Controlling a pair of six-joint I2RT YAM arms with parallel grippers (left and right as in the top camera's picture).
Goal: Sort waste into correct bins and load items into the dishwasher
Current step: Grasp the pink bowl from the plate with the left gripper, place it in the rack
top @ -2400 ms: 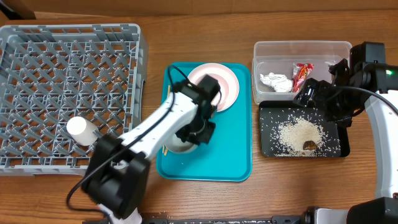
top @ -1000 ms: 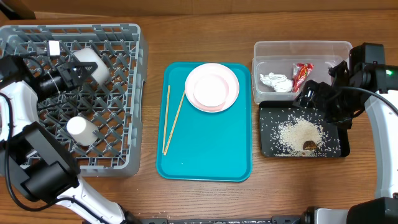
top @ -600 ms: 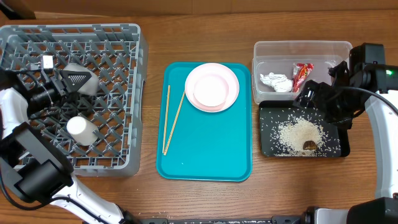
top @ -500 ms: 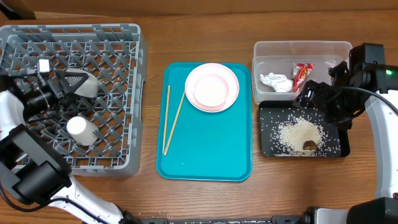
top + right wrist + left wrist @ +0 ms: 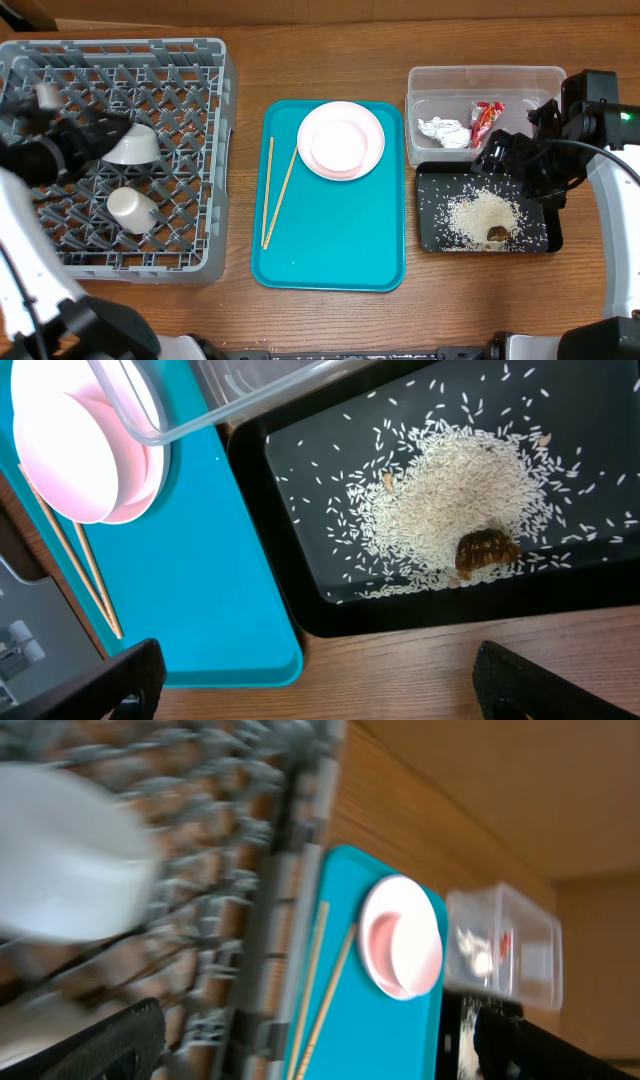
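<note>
I can see the pinkish bowl (image 5: 338,146) upright on the white plate with the bowl's rim free. I should keep moving my left gripper toward the bowl and close it on that rim (image 5: 353,167).
A pale grey bowl (image 5: 132,146) lies in the grey dishwasher rack (image 5: 180,60), blurred and white in the left wrist view as bowl (image 5: 60,855). My left gripper (image 5: 95,138) stands open just left of it, holding nothing. A white cup (image 5: 130,208) rests in the rack below. On the teal tray, a pinkish bowl (image 5: 340,148) sits on the white plate (image 5: 374,125), beside two chopsticks (image 5: 277,190). The clear tub (image 5: 485,75) holds the tissue (image 5: 443,130) and red wrapper (image 5: 485,120). Rice (image 5: 460,490) and a brown lump (image 5: 487,550) lie in the black tray (image 5: 300,550). My right gripper (image 5: 320,695) hangs open above it.
The teal tray (image 5: 340,240) lies between the rack and the two bins. Bare wooden table (image 5: 320,320) runs along the front edge. The right arm's dark body (image 5: 585,110) stands at the far right beside the clear tub.
My left gripper opened and let go of the pale bowl in the rack, then drew back to the left. The right arm has not moved.
</note>
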